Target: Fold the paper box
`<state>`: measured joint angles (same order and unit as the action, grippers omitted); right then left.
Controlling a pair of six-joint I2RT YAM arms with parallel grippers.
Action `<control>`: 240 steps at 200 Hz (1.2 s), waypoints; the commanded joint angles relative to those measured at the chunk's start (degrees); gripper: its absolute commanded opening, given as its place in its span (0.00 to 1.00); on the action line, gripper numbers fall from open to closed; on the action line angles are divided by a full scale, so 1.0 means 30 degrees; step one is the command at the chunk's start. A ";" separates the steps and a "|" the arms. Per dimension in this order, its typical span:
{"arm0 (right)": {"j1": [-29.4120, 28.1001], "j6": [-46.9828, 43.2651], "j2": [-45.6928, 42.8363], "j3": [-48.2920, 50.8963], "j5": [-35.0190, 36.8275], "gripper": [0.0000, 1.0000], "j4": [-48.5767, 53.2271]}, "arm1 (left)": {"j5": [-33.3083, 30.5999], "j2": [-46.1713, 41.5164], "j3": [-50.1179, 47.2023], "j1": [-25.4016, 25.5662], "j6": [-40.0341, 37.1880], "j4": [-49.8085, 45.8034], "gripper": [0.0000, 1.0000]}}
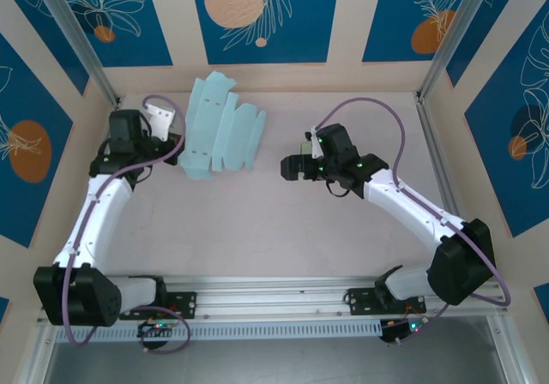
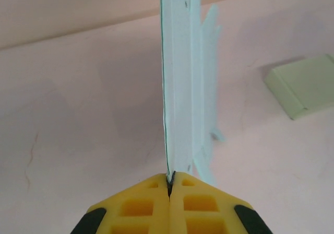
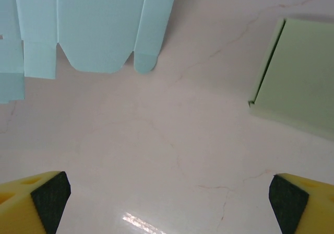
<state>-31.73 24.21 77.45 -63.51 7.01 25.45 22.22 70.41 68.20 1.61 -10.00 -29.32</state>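
Observation:
I should move my right gripper back while my left gripper swings the paper box straight into the middle, because the box lies crooked by the back wall.
The paper box is a light blue, unfolded cut-out sheet with flaps, held up above the back left of the table. My left gripper holds its near left edge. In the left wrist view the yellow jaws are pressed together at the left gripper, and the paper box runs away from them edge-on. My right gripper hovers to the right of the sheet, pointing toward it. In the right wrist view the right gripper is open and nothing is between its fingers. The paper box flaps lie ahead of it.
A pale green flat block lies on the pinkish table near my right gripper. The same green block sits to the right of the sheet in the left wrist view. Metal frame posts and blue patterned walls surround the table.

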 commanded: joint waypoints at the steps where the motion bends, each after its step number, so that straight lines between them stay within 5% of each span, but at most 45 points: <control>1: 0.0107 -0.1715 -0.0670 -0.1592 -0.1011 1.00 0.0926 | 0.2865 0.0099 0.2819 -0.0100 -0.3067 -0.4875 0.00; 36: 0.0188 -0.2030 -0.2154 -0.2586 -0.0280 1.00 0.1817 | 0.4878 0.0295 0.6503 0.1043 -0.3274 -0.8380 0.00; 67: 0.0398 -0.2683 -0.4045 -0.2694 -0.0354 1.00 0.2381 | 0.3679 0.0583 0.8533 0.3577 -0.4851 -1.1079 0.00; 106: 0.0600 -0.4259 -0.6247 -0.2752 -0.2301 1.00 0.3352 | 0.3911 0.1649 1.0586 0.4845 -0.8762 -1.4360 0.00; 173: 0.2618 -0.2243 -0.6084 -0.2007 -0.3858 1.00 0.3435 | 0.1843 1.1433 2.0560 0.5943 -1.5265 -2.4277 0.00; 206: 0.3330 -0.2079 -0.5016 -0.1168 -0.4964 1.00 0.2567 | 0.1401 1.4118 2.1111 0.6452 -1.7835 -2.3918 0.00; 240: 0.4035 -0.1257 -0.3918 -0.0561 -0.5895 0.98 0.2022 | 0.1156 1.5100 2.1549 0.6909 -1.7303 -1.9997 0.00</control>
<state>-20.86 18.02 64.23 -66.54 -6.31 33.67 26.20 116.51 129.19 20.80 -58.92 -90.24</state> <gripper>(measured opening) 0.995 0.055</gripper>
